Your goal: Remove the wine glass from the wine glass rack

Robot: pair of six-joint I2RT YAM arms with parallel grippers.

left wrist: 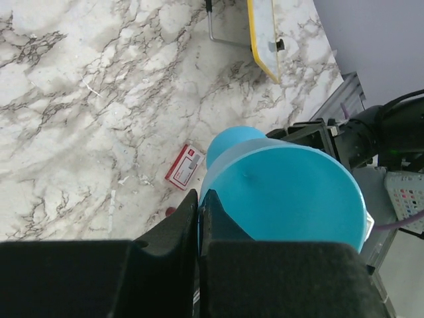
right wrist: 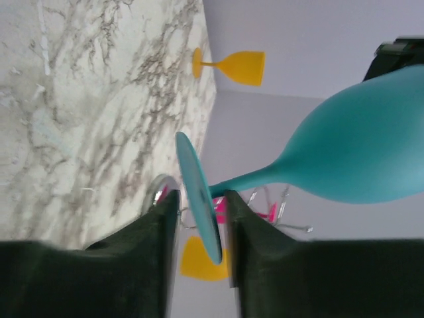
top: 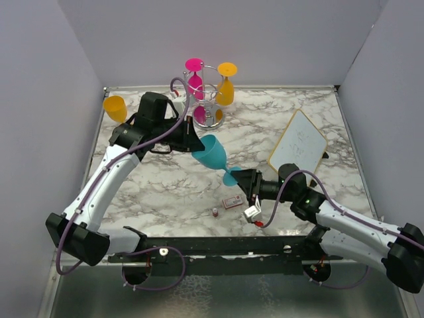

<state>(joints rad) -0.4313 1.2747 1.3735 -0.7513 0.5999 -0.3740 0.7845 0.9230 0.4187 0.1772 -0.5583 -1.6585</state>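
Note:
My right gripper needs to move clear before my left gripper puts the teal glass down by the standing yellow one (top: 114, 108), because my right gripper's fingers are on both sides of the teal glass's foot (top: 231, 175).
A teal wine glass (top: 213, 153) hangs tilted in the air over the middle of the table, clear of the wine glass rack (top: 211, 99). My left gripper (top: 196, 147) is shut on its rim, its jaws pinching the rim in the left wrist view (left wrist: 199, 197). My right gripper (top: 240, 177) is open, its fingers on either side of the glass's round foot (right wrist: 197, 192) with a gap on each side. The chrome rack stands at the back centre and holds a pink glass (top: 195, 74) and a yellow glass (top: 226, 85).
A second yellow glass (top: 114, 108) stands at the back left by the wall. A yellow-edged whiteboard (top: 298, 140) lies at the right. A small red-and-white card (top: 232, 201) and a tiny red item (top: 214, 211) lie near the front centre.

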